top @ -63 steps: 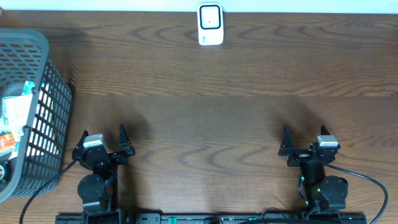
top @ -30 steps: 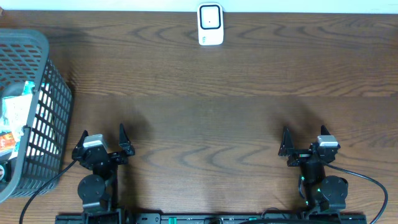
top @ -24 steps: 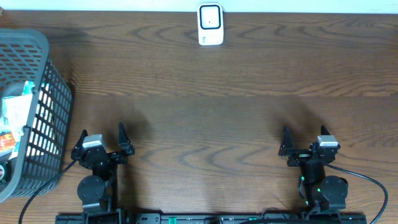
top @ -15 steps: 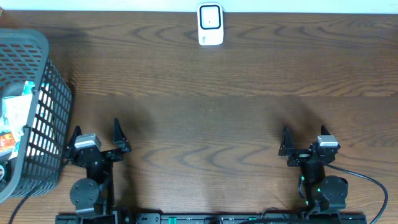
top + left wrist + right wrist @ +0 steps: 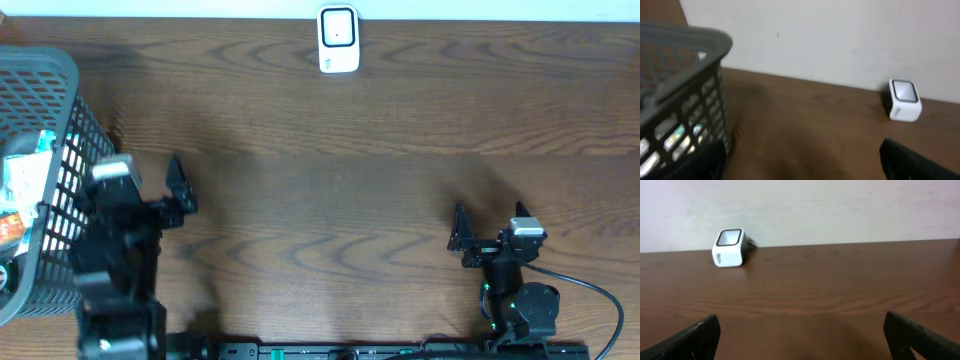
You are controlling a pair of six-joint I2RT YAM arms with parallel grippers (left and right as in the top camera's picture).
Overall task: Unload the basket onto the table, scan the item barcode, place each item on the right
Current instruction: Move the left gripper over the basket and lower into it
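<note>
The grey mesh basket's side (image 5: 67,190) is between my left gripper and the items, so next I move back and reach down over the basket's rim to the white package (image 5: 29,180).
The white barcode scanner (image 5: 338,40) stands at the table's far edge, its dark window facing up; it also shows as the scanner (image 5: 904,100) and the scanner (image 5: 729,247) in the wrist views. Packaged items (image 5: 24,180) lie inside the grey mesh basket (image 5: 88,150) at the left, glimpsed through the mesh as items (image 5: 679,141). My left gripper (image 5: 135,200) is raised beside the basket's right wall, open and empty; in its own view the left gripper (image 5: 802,165) has only bare table between its fingers. My right gripper (image 5: 490,228) rests open and empty at the near right, as the right gripper (image 5: 805,340) confirms.
The basket (image 5: 685,100) wall stands close on the left arm's left side. A pale wall runs behind the table's far edge. A black cable trails from the right gripper.
The left arm has lifted and swung forward and left toward the basket, staying open. The right arm has not moved.
</note>
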